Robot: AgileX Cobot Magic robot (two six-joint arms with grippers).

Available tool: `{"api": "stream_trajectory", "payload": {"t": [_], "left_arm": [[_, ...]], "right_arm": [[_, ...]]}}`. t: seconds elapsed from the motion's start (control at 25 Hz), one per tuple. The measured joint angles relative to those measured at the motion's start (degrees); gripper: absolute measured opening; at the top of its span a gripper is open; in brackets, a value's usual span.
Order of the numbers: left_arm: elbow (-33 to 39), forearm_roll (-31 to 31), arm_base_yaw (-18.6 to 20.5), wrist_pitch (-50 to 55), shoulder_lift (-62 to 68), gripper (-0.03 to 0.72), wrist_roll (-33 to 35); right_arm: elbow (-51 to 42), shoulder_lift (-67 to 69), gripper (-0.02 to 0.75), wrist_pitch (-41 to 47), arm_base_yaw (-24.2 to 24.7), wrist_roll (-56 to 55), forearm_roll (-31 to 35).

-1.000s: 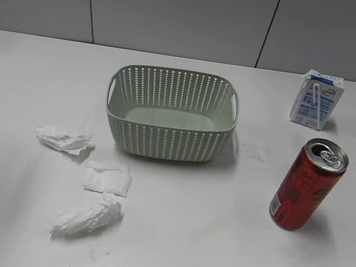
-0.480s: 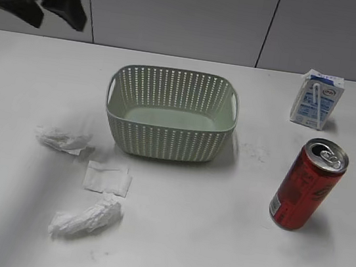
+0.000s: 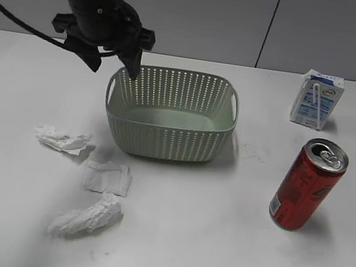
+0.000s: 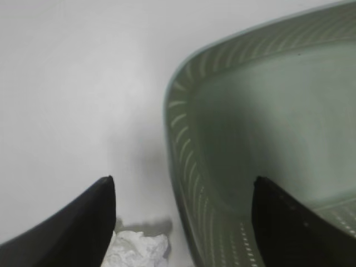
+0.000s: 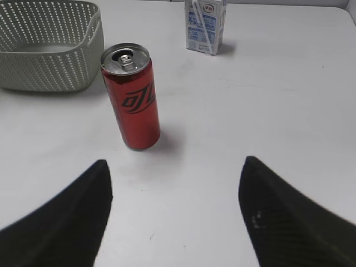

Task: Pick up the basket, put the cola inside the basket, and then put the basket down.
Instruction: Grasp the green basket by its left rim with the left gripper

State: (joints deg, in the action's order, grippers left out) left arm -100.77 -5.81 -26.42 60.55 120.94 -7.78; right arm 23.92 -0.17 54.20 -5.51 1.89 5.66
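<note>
The basket's far end should rise nearly level when the robot lifts the basket by its end, since the basket's sides stand upright under a continuous rim.
The pale green slotted basket stands empty at the table's middle; it also shows in the left wrist view and the right wrist view. My left gripper is open above the basket's left rim, one finger outside the wall and one over the inside. The red cola can stands upright at the right, also in the right wrist view. My right gripper is open and empty, well short of the can; it is out of the exterior view.
A white-and-blue carton stands behind the can, at the back right. Crumpled white tissues lie on the table left and in front of the basket. One tissue shows under my left gripper.
My left arm has come in from the upper left and moved right and down to the basket's left rim. Basket, can and carton have not moved.
</note>
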Motion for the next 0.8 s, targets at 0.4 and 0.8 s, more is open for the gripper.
{"api": "stream_trajectory", "payload": {"t": [0.4, 0.8], "left_arm": [[-1.04, 0.77, 0.00, -0.79, 6.69, 0.552, -3.46], [-1.05, 0.38, 0.00, 0.49, 7.56, 0.172, -4.82]], "right_arm": [[0.00, 0.00, 0.538, 0.00, 0.00, -0.05, 0.00], [0.00, 0.00, 0.538, 0.00, 0.00, -0.54, 0.00]]}}
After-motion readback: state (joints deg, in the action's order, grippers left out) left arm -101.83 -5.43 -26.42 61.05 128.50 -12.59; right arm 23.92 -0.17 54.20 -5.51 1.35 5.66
